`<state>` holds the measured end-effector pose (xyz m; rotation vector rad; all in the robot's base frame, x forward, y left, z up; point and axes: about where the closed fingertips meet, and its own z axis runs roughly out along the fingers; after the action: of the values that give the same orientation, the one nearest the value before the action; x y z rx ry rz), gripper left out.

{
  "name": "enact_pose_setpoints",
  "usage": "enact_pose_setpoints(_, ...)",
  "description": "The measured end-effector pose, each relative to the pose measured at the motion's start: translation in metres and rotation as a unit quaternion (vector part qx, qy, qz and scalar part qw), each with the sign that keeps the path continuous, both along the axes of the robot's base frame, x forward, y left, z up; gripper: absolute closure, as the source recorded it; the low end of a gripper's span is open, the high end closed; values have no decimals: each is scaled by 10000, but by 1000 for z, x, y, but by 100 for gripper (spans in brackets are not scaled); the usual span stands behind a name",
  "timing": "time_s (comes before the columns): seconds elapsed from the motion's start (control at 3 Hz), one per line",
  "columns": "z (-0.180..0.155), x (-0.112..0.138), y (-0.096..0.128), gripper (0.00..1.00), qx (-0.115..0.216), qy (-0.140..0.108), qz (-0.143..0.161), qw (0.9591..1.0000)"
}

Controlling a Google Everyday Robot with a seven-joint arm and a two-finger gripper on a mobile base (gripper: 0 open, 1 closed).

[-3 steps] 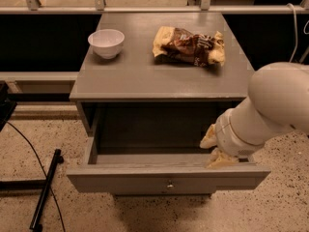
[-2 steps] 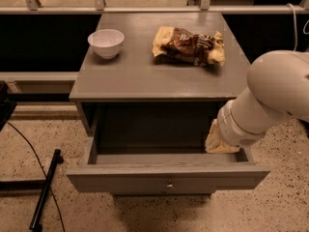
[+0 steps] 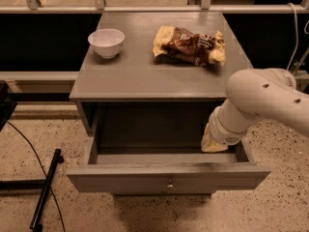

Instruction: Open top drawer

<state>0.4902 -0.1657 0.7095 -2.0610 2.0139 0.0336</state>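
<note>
Next, my gripper comes back down against the front's inner side (image 3: 198, 164) and pushes the drawer farther open, because my gripper is hanging inside the drawer (image 3: 190, 145), a little way behind the drawer's front.
The top drawer (image 3: 166, 178) of the grey wooden cabinet is pulled far out toward me. Its flat grey front carries one small round knob (image 3: 170, 184) at centre, and its inside looks empty. My gripper (image 3: 211, 143) hangs at the end of the white arm (image 3: 263, 98) inside the right part of the drawer, a little way behind the drawer's front, below the cabinet top. Only its yellowish tip shows; the rest is hidden behind the arm's wrist.
On the cabinet top (image 3: 145, 71) stand a white bowl (image 3: 106, 42) at the left and a brown-and-yellow snack bag (image 3: 189, 45) at the right. A black stand leg (image 3: 46, 190) and cable lie on the speckled floor at the left. A rail runs behind.
The arm and gripper have sunk and moved farther back, away from the drawer's right front corner. The drawer stays pulled out.
</note>
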Motion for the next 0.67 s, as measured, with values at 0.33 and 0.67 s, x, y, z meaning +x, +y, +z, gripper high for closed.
enact_pose_setpoints(0.33,-44,35,-12,100,-43,96,-65,9999)
enact_pose_setpoints(0.67,-89,64,-19,100,28,329,-93,9994)
